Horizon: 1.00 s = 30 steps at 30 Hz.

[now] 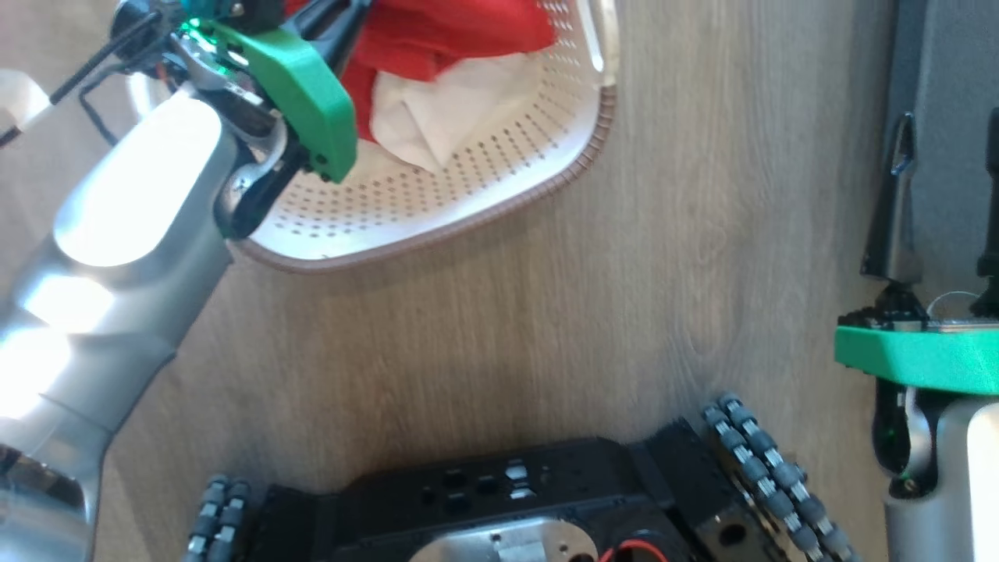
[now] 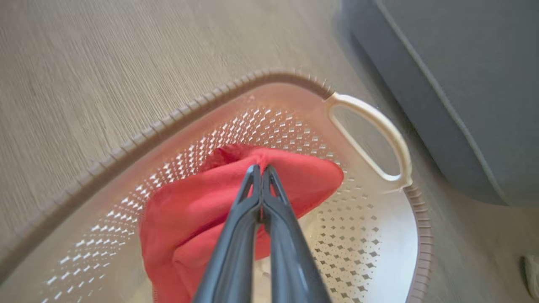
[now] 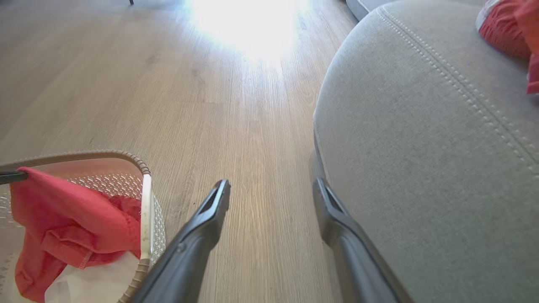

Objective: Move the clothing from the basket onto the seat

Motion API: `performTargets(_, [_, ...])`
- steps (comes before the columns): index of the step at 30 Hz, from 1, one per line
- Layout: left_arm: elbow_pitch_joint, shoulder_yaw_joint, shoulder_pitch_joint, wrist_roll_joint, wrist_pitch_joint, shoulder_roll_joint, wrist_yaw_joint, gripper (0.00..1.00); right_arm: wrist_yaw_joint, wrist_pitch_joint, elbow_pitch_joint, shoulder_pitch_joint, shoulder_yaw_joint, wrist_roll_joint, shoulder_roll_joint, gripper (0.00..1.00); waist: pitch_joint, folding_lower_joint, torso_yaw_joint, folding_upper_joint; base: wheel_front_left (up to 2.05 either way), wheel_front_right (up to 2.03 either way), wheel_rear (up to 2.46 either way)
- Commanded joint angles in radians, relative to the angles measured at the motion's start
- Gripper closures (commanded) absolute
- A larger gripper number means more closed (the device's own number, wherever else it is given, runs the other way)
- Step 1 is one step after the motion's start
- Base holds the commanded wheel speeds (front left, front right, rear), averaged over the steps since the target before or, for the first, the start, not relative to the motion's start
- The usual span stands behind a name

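The white cloth (image 1: 451, 104) leads straight into the red clothing's folds (image 1: 421, 55), so I expect the white cloth to come along when I lift the red clothing out.
The cream basket (image 1: 468, 211) stands on the wood floor with red and white clothing (image 1: 437, 47) in it. My left gripper (image 2: 261, 169) is shut on a fold of the red clothing (image 2: 202, 210), pinching it up above the basket's (image 2: 379, 235) solid floor. The grey seat (image 3: 421, 147) lies to the right of the basket. Another red garment (image 3: 503, 29) rests on the seat's far part. My right gripper (image 3: 271, 187) hangs open and empty over the floor beside the seat's rounded edge, and in the head view it (image 1: 947, 133) stands at the right.
Bare wood floor (image 1: 546, 312) runs between the basket and the seat. My own black wheeled base (image 1: 507, 499) sits at the bottom of the head view. Bright glare marks the floor (image 3: 248, 29) farther off.
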Motion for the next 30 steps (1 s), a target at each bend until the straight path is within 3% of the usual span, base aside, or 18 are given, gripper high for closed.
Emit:
performTargets(1, [-0.029, 0.018, 0.012, -0.014, -0.021, 0.015, -0.006, 1.0, 0.007, -0.005, -0.014, 0.023, 0.004, -0.013, -0.01, 0.0, -0.074, 0.0, 0.066, 0.0, 0.0, 0.0, 0.0])
performTargets(9, [-0.021, -0.005, 0.099, -0.122, -0.12, -0.033, -0.006, 1.0, 0.007, -0.005, 0.069, 0.017, -0.061, -0.08, -0.01, 0.0, -0.277, 0.0, 0.211, 0.0, 0.0, 0.0, 0.0])
performTargets(17, [0.026, 0.006, 0.237, -0.203, -0.18, -0.045, -0.004, 1.0, 0.007, -0.005, 0.167, 0.058, -0.119, -0.112, -0.01, 0.0, -0.526, 0.0, 0.337, 0.0, 0.0, 0.0, 0.0])
performTargets(30, [-0.015, 0.011, 0.395, -0.203, -0.189, -0.014, 0.098, 1.0, 0.007, -0.005, 0.246, 0.154, -0.114, -0.136, -0.01, 0.0, -0.784, 0.0, 0.434, 0.0, 0.0, 0.0, 0.0])
